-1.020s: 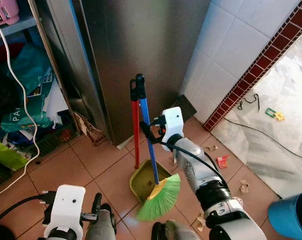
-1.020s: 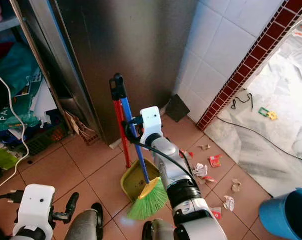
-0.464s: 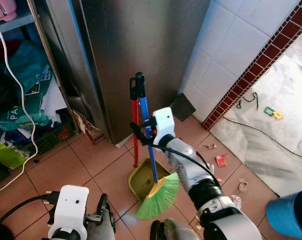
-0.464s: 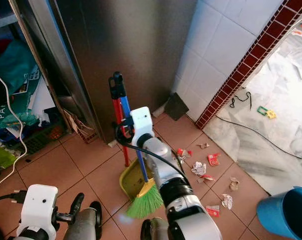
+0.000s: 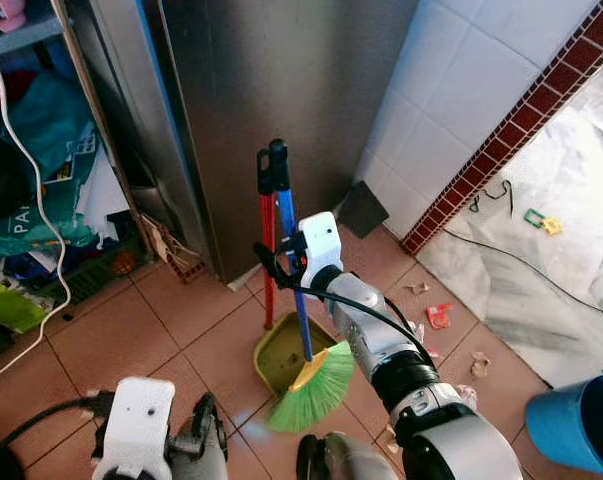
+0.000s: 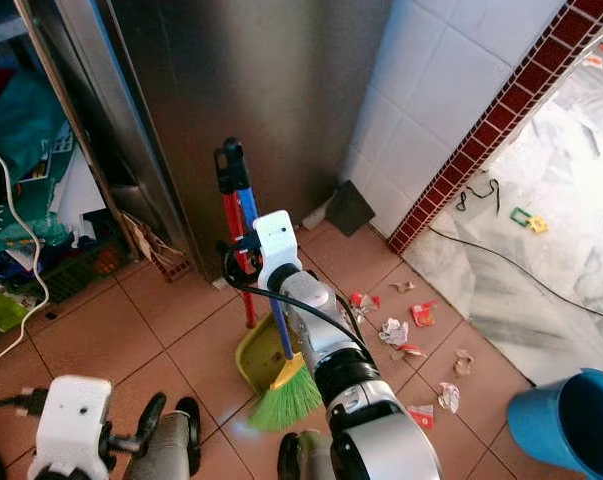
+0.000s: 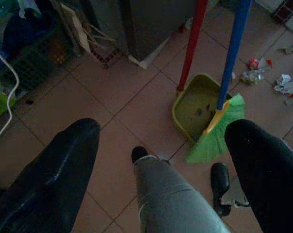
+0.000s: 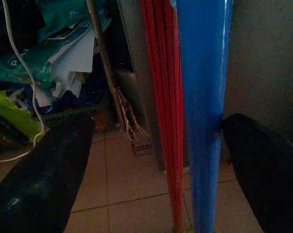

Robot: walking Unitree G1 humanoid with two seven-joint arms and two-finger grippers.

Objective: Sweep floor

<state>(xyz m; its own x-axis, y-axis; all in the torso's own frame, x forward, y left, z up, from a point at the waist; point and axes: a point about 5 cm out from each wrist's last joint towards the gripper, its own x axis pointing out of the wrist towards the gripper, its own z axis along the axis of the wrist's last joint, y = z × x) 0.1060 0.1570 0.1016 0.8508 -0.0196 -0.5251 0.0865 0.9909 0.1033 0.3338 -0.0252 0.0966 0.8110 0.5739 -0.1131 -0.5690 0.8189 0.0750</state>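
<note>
The broom's green bristles (image 5: 315, 391) rest loosely over the dustpan's edge, so the broom will come away and the dustpan will stay standing when I lift the broom.
A broom with a blue handle (image 5: 288, 262) and green bristles (image 5: 311, 392) leans upright against a steel cabinet (image 5: 271, 90). Beside it stands a yellow-green dustpan (image 5: 279, 358) on a red handle (image 5: 267, 245). My right gripper (image 5: 281, 265) is open at mid-handle. In the right wrist view the blue handle (image 8: 204, 111) and the red handle (image 8: 161, 97) both lie between its spread fingers (image 8: 44, 179), untouched as far as I can tell. My left gripper (image 7: 163, 127) hangs low and open, holding nothing. Torn paper scraps (image 6: 393, 332) litter the tiles to the right of the dustpan.
A white tiled wall (image 5: 461, 100) with a dark red border runs back to the right. A blue bucket (image 6: 571, 420) stands at the lower right. Cluttered shelves (image 5: 41, 200) and a white cable (image 5: 31, 170) are on the left. A black cable (image 5: 541, 270) crosses the marble floor.
My right gripper has moved left and forward until its open fingers straddle the two handles. The camera has shifted slightly. Broom and dustpan have stayed in place.
</note>
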